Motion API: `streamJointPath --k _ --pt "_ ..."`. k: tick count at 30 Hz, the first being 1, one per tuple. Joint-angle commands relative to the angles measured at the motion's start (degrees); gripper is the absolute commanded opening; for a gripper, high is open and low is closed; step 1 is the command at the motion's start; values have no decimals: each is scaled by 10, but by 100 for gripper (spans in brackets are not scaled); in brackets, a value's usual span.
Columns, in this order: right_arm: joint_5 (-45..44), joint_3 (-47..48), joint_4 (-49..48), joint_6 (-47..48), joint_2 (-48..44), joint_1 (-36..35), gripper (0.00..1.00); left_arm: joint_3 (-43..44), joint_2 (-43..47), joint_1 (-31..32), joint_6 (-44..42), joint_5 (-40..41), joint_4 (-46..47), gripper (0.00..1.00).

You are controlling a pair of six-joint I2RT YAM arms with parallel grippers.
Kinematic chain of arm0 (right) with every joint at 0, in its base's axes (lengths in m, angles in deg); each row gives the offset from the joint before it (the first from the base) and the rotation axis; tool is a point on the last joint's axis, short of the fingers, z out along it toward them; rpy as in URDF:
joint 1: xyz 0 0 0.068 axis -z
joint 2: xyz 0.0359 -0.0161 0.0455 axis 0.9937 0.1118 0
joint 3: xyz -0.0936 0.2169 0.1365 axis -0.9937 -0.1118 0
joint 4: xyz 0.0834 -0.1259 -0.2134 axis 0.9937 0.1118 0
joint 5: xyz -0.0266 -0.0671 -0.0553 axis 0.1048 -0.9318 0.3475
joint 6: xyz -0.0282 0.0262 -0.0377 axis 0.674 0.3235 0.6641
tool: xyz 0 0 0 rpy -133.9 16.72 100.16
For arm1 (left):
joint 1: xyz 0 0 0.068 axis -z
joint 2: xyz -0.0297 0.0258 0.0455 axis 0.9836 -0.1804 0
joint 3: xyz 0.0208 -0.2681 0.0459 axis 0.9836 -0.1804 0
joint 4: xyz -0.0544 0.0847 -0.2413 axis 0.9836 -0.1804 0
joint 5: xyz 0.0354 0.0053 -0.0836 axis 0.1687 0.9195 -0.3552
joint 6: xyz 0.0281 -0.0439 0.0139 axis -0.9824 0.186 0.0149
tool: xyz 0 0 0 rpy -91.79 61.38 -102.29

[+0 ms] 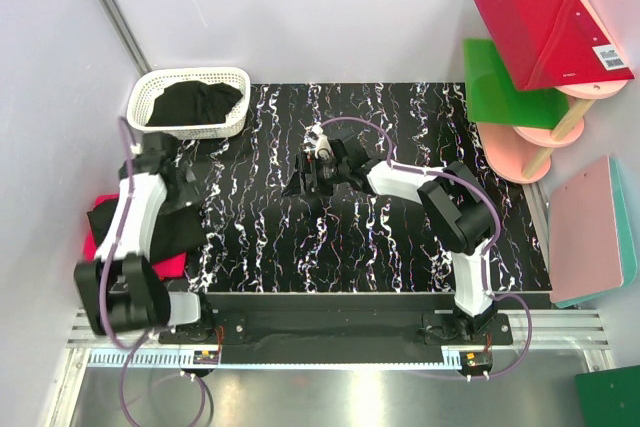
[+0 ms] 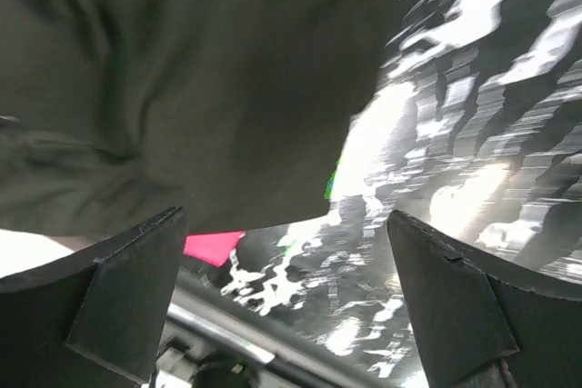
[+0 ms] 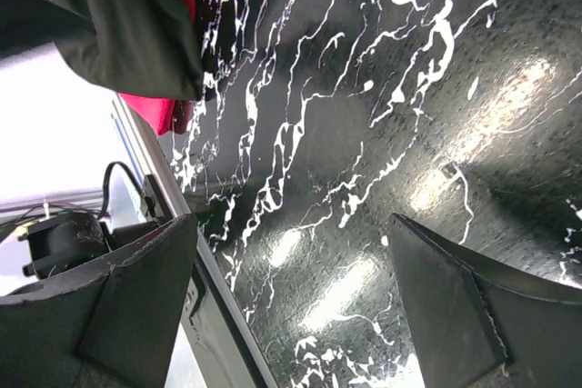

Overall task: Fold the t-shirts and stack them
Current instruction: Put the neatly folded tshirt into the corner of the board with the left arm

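The black t-shirt over the hot-pink one has loose creases running through it. Its edge will bunch up and show more pink when I pull.
A folded black t-shirt lies on a hot-pink one at the table's left edge. In the left wrist view the black t-shirt fills the upper left, with a pink corner under it. My left gripper is open and empty, just over the stack's far edge. Another black t-shirt lies crumpled in the white basket. My right gripper is open and empty over the bare table middle. Its view shows the stack at the upper left.
The black marbled table top spreads between the arms. Stiff red, green and pink boards stand off the table's right side. A metal rail runs along the near edge.
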Motion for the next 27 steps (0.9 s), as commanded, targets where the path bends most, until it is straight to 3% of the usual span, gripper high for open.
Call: streamJointPath --k 1,7,15,18,19,21,22,27 --pt "-3 27 20 23 -3 -1 93 -20 -52 22 19 108 -33 98" --pt "-1 32 28 26 7 0 93 -22 -17 26 37 173 -35 99" --pt "-7 36 38 41 -1 1 93 -27 130 26 30 218 -22 95" --pt "-11 35 48 51 -8 3 93 -19 161 46 67 267 -58 69" --pt "-11 34 50 53 -9 5 94 -13 163 46 78 267 -88 40" --pt "-11 28 51 55 -15 10 94 1 158 46 96 260 -122 5" --pt "-10 26 52 56 -17 13 94 11 148 46 94 238 -130 0" --pt "7 14 51 52 -27 34 94 8 57 60 88 128 -180 0"
